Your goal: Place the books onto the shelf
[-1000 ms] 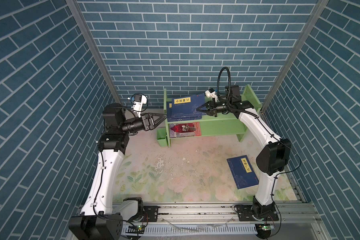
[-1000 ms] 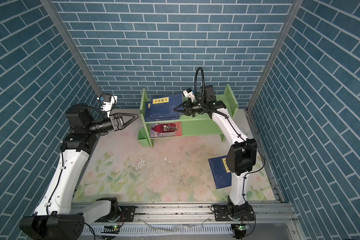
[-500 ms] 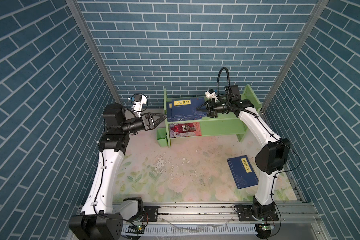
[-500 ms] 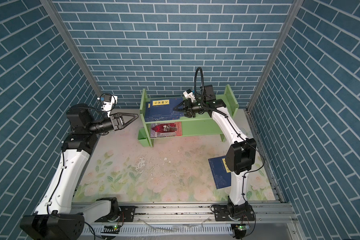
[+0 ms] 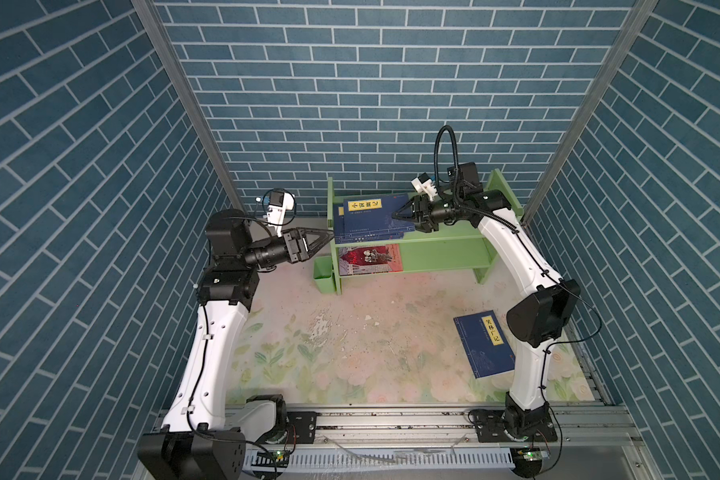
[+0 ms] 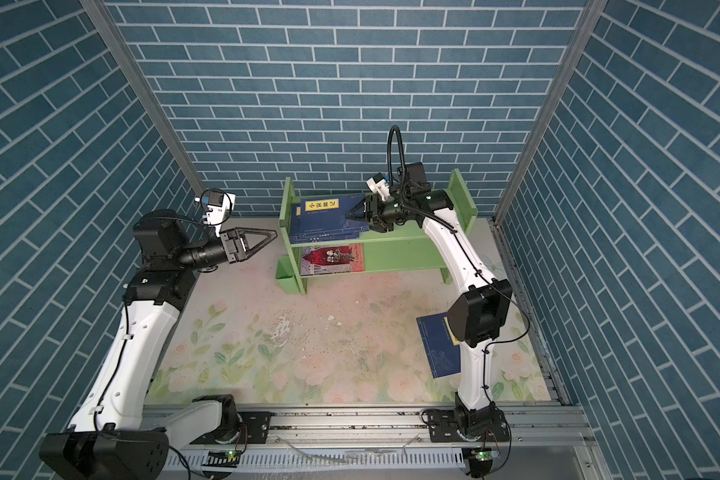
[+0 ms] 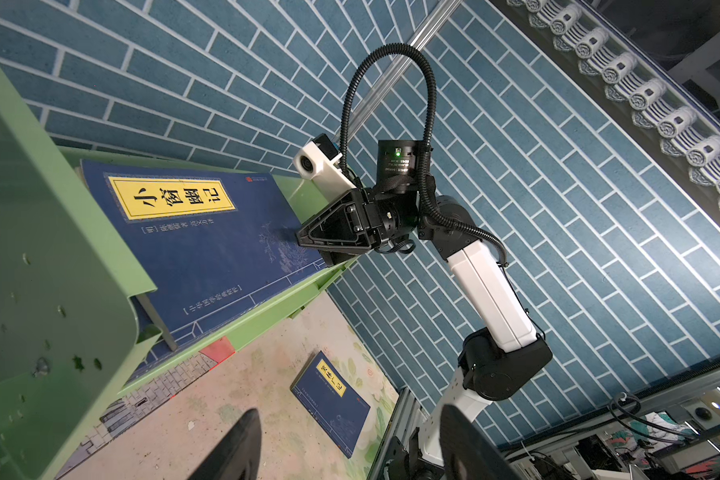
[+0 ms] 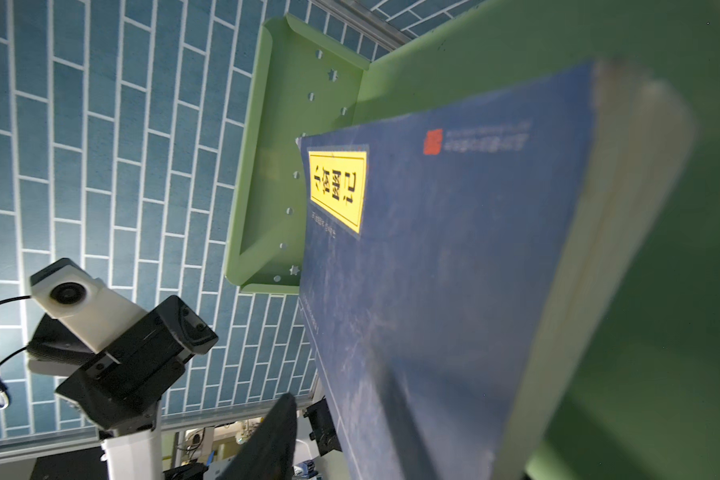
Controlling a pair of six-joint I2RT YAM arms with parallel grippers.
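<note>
The top blue book juts past the stack (image 5: 401,236) under it, so my right gripper should draw back, close partway and push the book's edge (image 5: 414,229) in, flush with the stack.
The light green shelf (image 5: 443,254) (image 6: 400,254) stands at the back. Dark blue books (image 5: 366,222) (image 6: 321,222) with a yellow label lie stacked on its top tier. A red-and-grey book (image 5: 368,258) (image 6: 331,258) lies on the lower tier. Another blue book (image 5: 481,349) (image 7: 329,403) lies flat on the table near the right arm. My right gripper (image 5: 396,215) (image 6: 350,215) is at the stack's right edge, open, with one finger (image 8: 273,436) standing off the top cover (image 8: 433,270). My left gripper (image 5: 330,238) (image 7: 350,457) hovers open and empty beside the shelf's left panel (image 7: 38,249).
A small green cup (image 5: 323,276) (image 6: 285,278) hangs on the shelf's left side near the table. The floral mat (image 5: 350,332) covers the table. Blue brick walls close in on three sides, and a metal rail (image 5: 391,419) runs along the front.
My right gripper has opened and let go of the top blue book, which now lies on the stack. The left arm has not moved.
</note>
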